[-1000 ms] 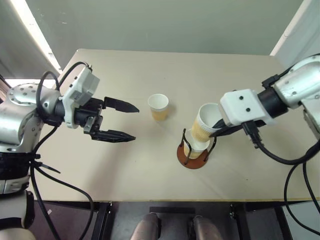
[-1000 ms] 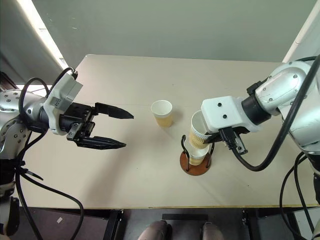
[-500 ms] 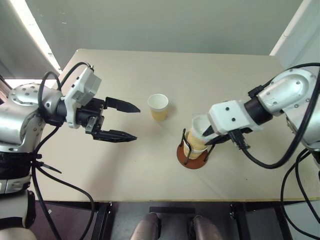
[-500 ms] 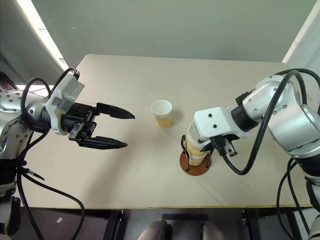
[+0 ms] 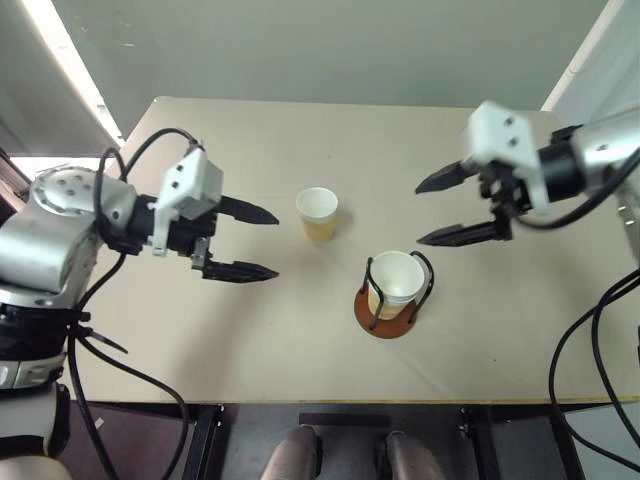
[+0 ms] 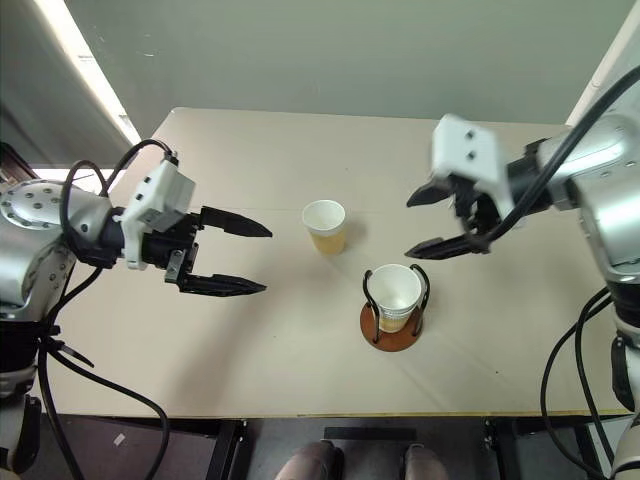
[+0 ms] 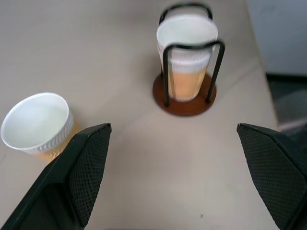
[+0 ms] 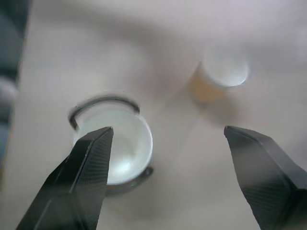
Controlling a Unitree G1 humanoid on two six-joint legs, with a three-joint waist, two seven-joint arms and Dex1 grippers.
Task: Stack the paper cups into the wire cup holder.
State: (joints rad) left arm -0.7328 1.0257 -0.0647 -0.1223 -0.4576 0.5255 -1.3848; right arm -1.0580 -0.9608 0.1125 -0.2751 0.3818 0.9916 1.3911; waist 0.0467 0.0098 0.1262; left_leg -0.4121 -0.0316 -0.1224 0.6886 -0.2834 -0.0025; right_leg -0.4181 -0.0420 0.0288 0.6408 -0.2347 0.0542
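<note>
The loose paper cup (image 5: 318, 215) shows plain white walls (image 5: 317, 202) deep inside, so I should expect it to be empty when I pick it up.
The wire cup holder (image 5: 384, 322) stands on the table's near middle, with paper cups (image 5: 397, 280) nested upright inside its black loops. Another paper cup (image 5: 317, 213) stands alone, upright, to the holder's far left. My right gripper (image 5: 419, 215) hangs open and empty above the table, behind and to the right of the holder, fingers pointing left. My left gripper (image 5: 277, 243) is open and empty too, left of the loose cup, pointing right toward it. The left wrist view has the loose cup (image 7: 38, 124) and the holder (image 7: 184, 98) ahead of its fingers.
The tan table (image 5: 250, 340) has bare surface around the cups and holder. Its front edge runs close below the holder. Black cables hang from both arms at the table's sides.
My right gripper has opened and let go of the cup, which now sits down in the holder. That gripper has lifted away up and to the right. The left gripper has barely shifted.
</note>
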